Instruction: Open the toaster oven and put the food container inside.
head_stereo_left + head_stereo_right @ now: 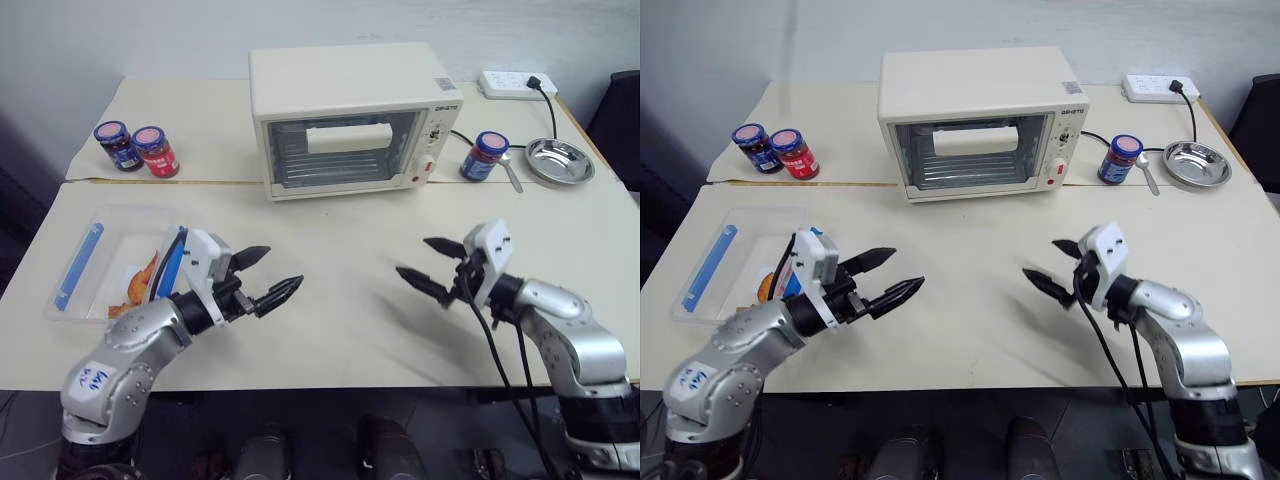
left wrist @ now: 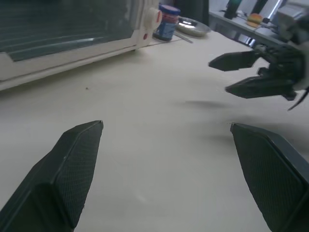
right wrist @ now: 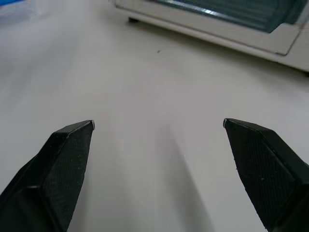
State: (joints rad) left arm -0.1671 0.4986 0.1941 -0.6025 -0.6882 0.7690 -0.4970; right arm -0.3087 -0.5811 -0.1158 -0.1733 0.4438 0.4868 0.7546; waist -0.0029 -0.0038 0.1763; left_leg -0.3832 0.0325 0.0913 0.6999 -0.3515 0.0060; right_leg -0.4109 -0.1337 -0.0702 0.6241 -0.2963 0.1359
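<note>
My left gripper is to carry the container by one side, and the orange pieces (image 1: 137, 288) will stay inside because they lie low between the container's tall sides (image 1: 78, 267).
The cream-white toaster oven (image 1: 355, 120) stands at the back middle of the table, its glass door shut and the bar handle (image 1: 348, 137) across the top of the glass. The food container (image 1: 110, 262), clear with blue clips and orange pieces inside, lies at the front left, partly behind my left arm. My left gripper (image 1: 284, 268) hovers open just right of the container, pointing toward the table's middle. My right gripper (image 1: 412, 257) is open too, facing it from the right, and it appears in the left wrist view (image 2: 231, 72). Nothing sits between either pair of fingers.
A blue-lidded jar (image 1: 112, 143) and a red-labelled jar (image 1: 155, 150) stand at the back left. Right of the oven are another blue-lidded jar (image 1: 485, 155), a spoon (image 1: 512, 172), a steel bowl (image 1: 558, 160) and a power strip (image 1: 510, 83). Bare tabletop (image 1: 340, 240) lies before the oven.
</note>
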